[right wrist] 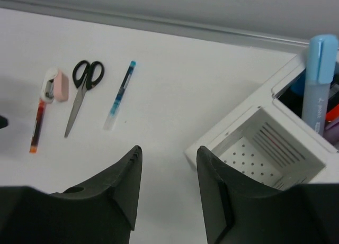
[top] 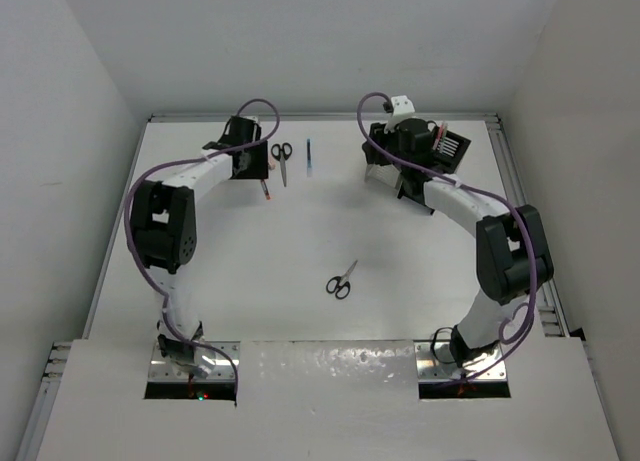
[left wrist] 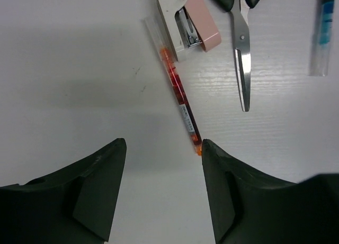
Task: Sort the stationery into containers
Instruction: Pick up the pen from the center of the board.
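Note:
The orange pen's label end (left wrist: 187, 119) is clear of the stapler, so my left gripper should keep going down toward that end (left wrist: 192, 128) until its fingers close around it.
An orange pen (left wrist: 180, 96) lies on the table; its near tip lies below the tip of my left gripper's right finger. My left gripper (left wrist: 163, 148) is open and empty above it. Beyond lie a small pink-and-white stapler (left wrist: 185, 24), black-handled scissors (left wrist: 242, 53) and a blue pen (left wrist: 323, 32). My right gripper (right wrist: 168, 154) is open and empty, above the table beside the white box (right wrist: 241, 125). A light blue marker (right wrist: 320, 80) stands in the white box's far compartment. A second pair of scissors (top: 342, 280) lies mid-table.
The black box (top: 452, 146) stands at the back right, by the table's raised right rail (top: 520, 196). White walls close in the back and both sides. The white box's near compartment has a perforated floor and holds nothing.

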